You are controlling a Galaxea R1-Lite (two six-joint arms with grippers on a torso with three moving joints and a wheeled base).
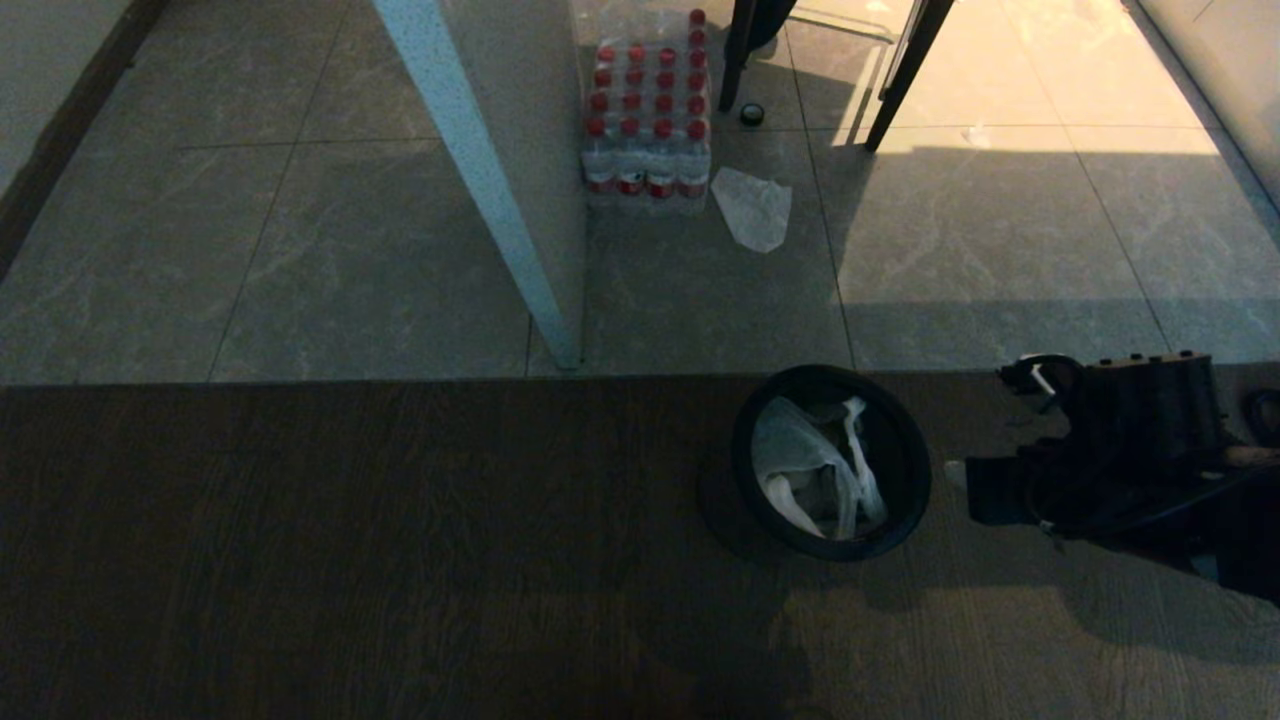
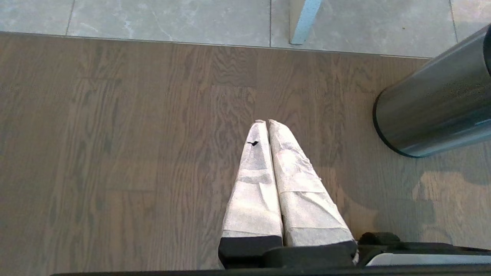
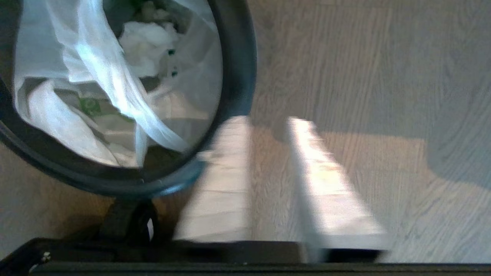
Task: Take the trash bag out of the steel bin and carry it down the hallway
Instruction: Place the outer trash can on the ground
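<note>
I expect the rim and shiny side (image 1: 918, 466) to come off like a sleeve when I lift, because the trash bag tucks in under the steel bin's black rim (image 1: 764, 444).
The steel bin (image 1: 905, 420) stands on the wood floor, its black rim (image 3: 238, 73) and shiny wall (image 2: 437, 103) showing in the wrist views. Inside lies the trash bag (image 1: 812, 470), thin white plastic with a loop handle draped across and green print (image 3: 89, 105). My right arm (image 1: 1120, 450) hangs just right of the bin. The right gripper (image 3: 268, 124) is open with only floor between its taped fingers, one fingertip (image 3: 236, 130) beside the rim, outside the bin. My left gripper (image 2: 266, 122) is shut and empty over bare floor left of the bin.
Beyond the wood floor lies the tiled hallway floor (image 1: 350, 250). A white partition edge (image 1: 480, 180) stands on it, with a shrink-wrapped pack of red-capped bottles (image 1: 648, 120), a flat whitish bag (image 1: 752, 207) and dark frame legs (image 1: 905, 75) behind.
</note>
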